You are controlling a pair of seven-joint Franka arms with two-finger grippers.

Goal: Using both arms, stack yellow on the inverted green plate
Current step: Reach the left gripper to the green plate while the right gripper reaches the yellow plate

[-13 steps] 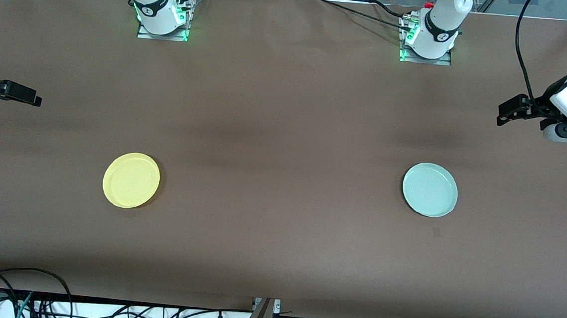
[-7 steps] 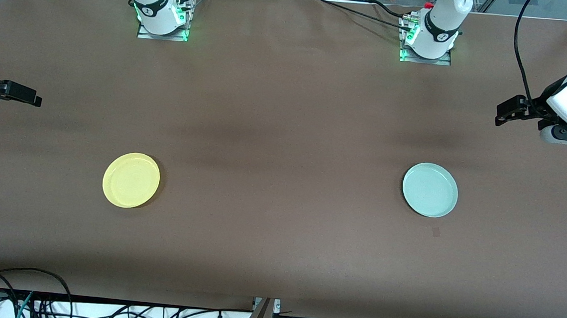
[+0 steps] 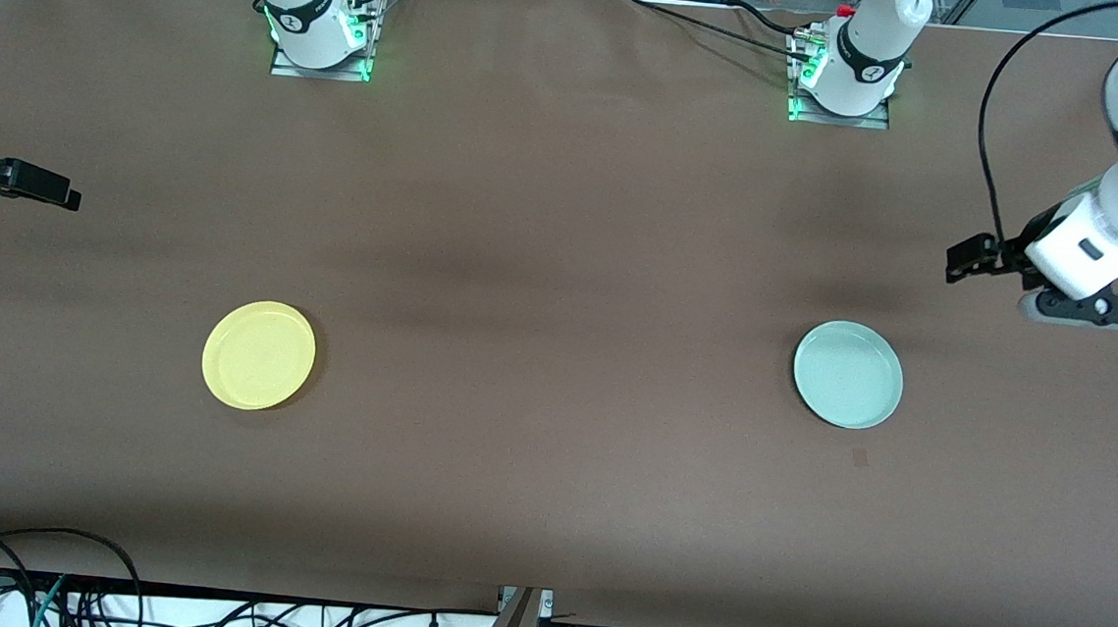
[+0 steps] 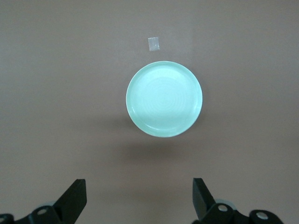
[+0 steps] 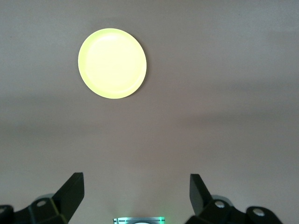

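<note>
My gripper will bring up a broad, flat, ringed bottom side when it turns the green plate over, because faint rings (image 4: 165,96) mark the green plate's flat inner bottom (image 3: 848,375).
The yellow plate (image 3: 259,355) lies rim up on the brown table toward the right arm's end; it also shows in the right wrist view (image 5: 112,63). The pale green plate (image 3: 848,374) lies rim up toward the left arm's end, and shows in the left wrist view (image 4: 164,98). My left gripper (image 3: 959,260) hangs open and empty in the air over the table at the left arm's end, apart from the green plate. My right gripper (image 3: 70,199) is open and empty over the table's edge at the right arm's end, well apart from the yellow plate.
The two arm bases (image 3: 321,26) (image 3: 846,73) stand along the table's edge farthest from the front camera. A small pale patch (image 3: 859,457) marks the table just nearer the front camera than the green plate. Cables (image 3: 57,593) lie along the near edge.
My left arm has come down lower over the table, its gripper now closer to the green plate. The right arm and both plates have not moved.
</note>
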